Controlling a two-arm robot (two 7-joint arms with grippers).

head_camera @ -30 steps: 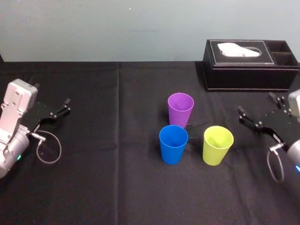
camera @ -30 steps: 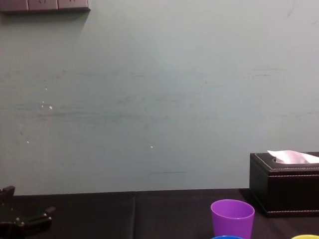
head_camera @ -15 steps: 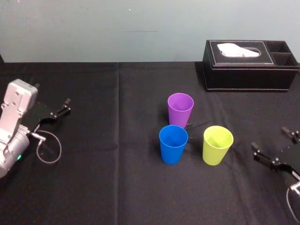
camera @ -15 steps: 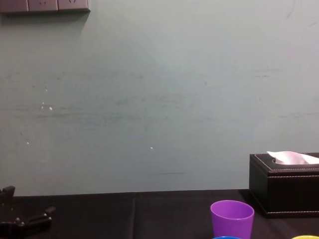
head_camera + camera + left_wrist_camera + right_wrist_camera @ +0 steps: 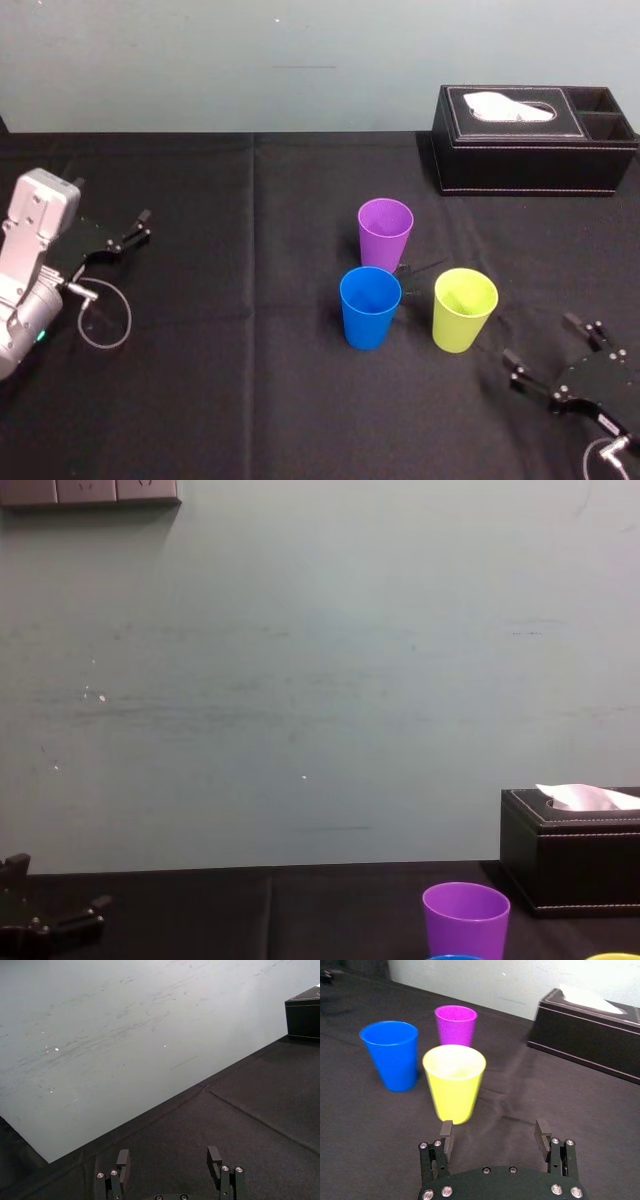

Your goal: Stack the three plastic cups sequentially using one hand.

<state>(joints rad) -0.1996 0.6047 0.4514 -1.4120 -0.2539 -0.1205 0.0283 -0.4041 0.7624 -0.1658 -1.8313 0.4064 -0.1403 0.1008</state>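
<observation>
The yellow-green cup (image 5: 454, 1085) will go down nearly to its rim when the robot lowers it into the purple cup, because the yellow-green cup's sides taper (image 5: 455, 1111) toward its base.
Three plastic cups stand upright and apart on the black cloth: purple (image 5: 385, 232) farthest back, blue (image 5: 369, 307) in front of it, yellow-green (image 5: 464, 309) to the blue one's right. My right gripper (image 5: 543, 341) hovers low near the front right, just right of the yellow-green cup, open and empty. Seen from the right wrist, the gripper (image 5: 494, 1127) faces the yellow-green cup (image 5: 454, 1082), with the blue cup (image 5: 391, 1055) and purple cup (image 5: 455, 1025) beyond. My left gripper (image 5: 112, 198) rests open at the far left, also seen from its wrist (image 5: 168, 1152).
A black tissue box (image 5: 535, 138) with white tissue sits at the back right, behind the cups. A thin cable loop (image 5: 105, 320) lies by the left arm. The pale wall rises behind the table's far edge (image 5: 300, 868).
My right gripper has come from beside the tissue box toward the table's front, ending low by the yellow-green cup. The cups and the left arm have not moved.
</observation>
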